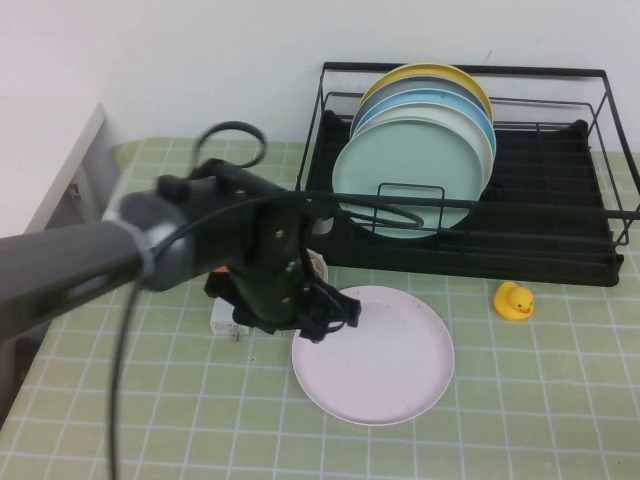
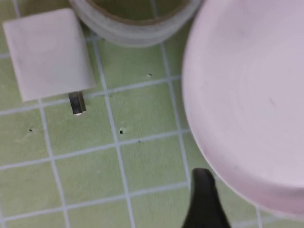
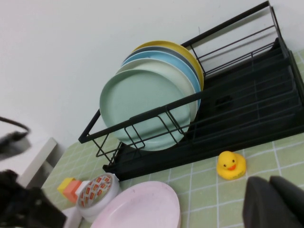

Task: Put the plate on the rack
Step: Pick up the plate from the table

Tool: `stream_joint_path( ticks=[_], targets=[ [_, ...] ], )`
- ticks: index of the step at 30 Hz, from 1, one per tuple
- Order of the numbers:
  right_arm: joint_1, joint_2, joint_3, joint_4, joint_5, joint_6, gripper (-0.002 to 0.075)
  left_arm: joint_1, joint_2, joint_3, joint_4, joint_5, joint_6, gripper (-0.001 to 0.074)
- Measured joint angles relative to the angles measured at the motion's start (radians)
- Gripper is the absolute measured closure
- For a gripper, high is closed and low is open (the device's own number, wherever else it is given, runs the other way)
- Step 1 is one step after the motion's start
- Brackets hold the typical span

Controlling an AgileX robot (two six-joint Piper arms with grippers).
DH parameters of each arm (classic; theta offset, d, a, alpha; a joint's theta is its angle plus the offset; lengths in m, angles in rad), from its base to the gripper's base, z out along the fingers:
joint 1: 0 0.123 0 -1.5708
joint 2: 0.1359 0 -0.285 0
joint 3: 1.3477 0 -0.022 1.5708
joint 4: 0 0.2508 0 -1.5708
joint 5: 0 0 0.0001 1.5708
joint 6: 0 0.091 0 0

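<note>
With a finger over clear cloth (image 2: 176, 159) just outside the pale pink plate's rim, my left gripper should keep lowering until its fingers can close on that rim (image 2: 212, 160).
The pale pink plate (image 1: 385, 355) lies flat on the green checked cloth in front of the black wire rack (image 1: 560, 170). It also shows in the left wrist view (image 2: 247, 95) and the right wrist view (image 3: 142, 206). My left gripper (image 1: 330, 315) is low at the plate's left rim, open, holding nothing. One dark finger (image 2: 204, 199) sits just outside the rim; the other is out of that view. My right gripper (image 3: 275, 204) is shut and empty, off to the right, well away from the duck, and is not in the high view. The rack (image 3: 247, 109) holds several upright plates, with a mint-green plate (image 1: 405, 175) in front.
A yellow rubber duck (image 1: 513, 300) sits right of the plate, in front of the rack. A white plug adapter (image 2: 47, 52) and a roll of tape (image 2: 135, 19) lie left of the plate, under my left arm. A white cabinet (image 1: 40, 160) stands at far left.
</note>
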Motion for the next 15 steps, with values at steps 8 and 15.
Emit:
stream_joint_path(
  ticks=[8, 15],
  targets=[
    [0.000, 0.000, 0.000, 0.000, 0.006, -0.012, 0.0716, 0.065, 0.188, -0.106, -0.055, 0.024, -0.049, 0.0305],
    [0.000, 0.000, 0.000, 0.000, 0.008, -0.021, 0.0716, 0.087, 0.255, -0.114, -0.115, -0.049, 0.041, 0.0304]
  ],
)
